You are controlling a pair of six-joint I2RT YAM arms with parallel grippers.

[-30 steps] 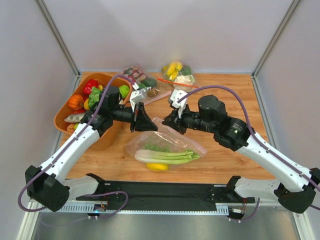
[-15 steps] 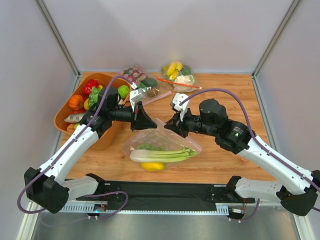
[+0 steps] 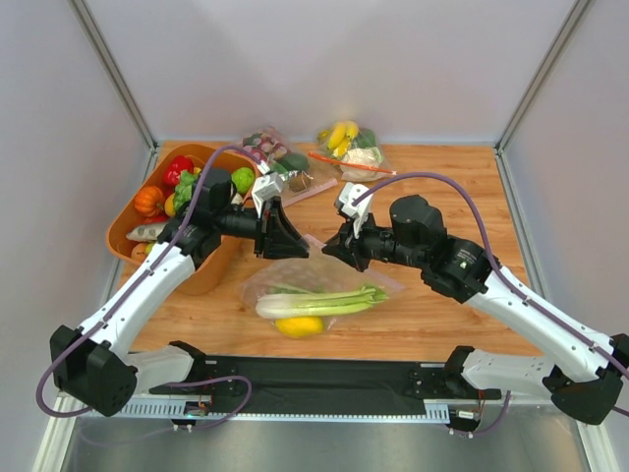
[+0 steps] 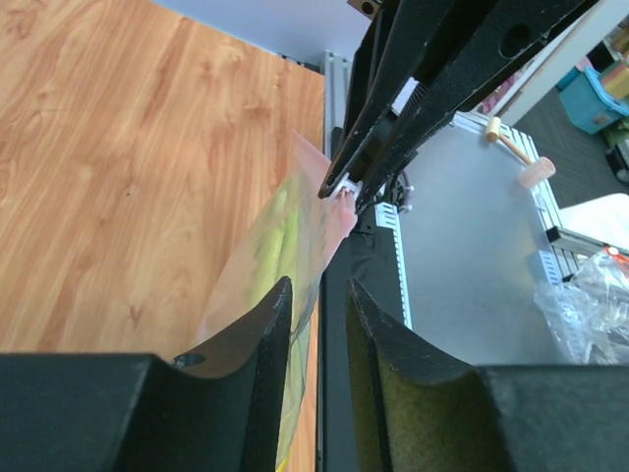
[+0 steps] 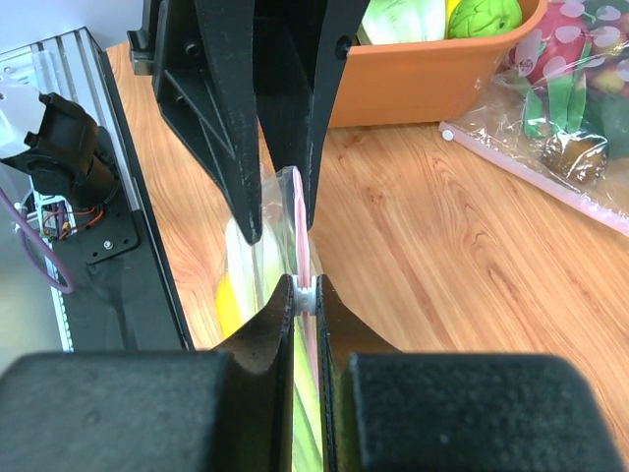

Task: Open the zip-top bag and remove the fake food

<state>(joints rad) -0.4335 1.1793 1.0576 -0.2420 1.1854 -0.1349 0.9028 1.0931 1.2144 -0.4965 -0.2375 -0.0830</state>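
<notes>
The zip's end is standing loose between the fingers of the robot's left gripper, so the left gripper should pinch that end first, before the right gripper pulls the white slider.
The zip-top bag hangs between my two grippers over the middle of the table. Inside it lie the pale-green leafy stalk and the yellow lemon piece; I cannot make out the green grapes clearly. My right gripper is shut on the white slider on the pink zip strip. My left gripper faces it closely. Its jaws stand a little apart around the bag's top edge, and the film runs along one finger. The left fingers also show in the right wrist view.
An orange basket with tomato, peppers and lettuce stands at the left, just behind my left arm. Two other clear bags lie at the back, one with red and green vegetables and one with a banana. A black rail runs along the near edge.
The bag and its food have swung a little to the left. My right gripper has shifted slightly down and right on the slider. The left gripper has barely moved.
</notes>
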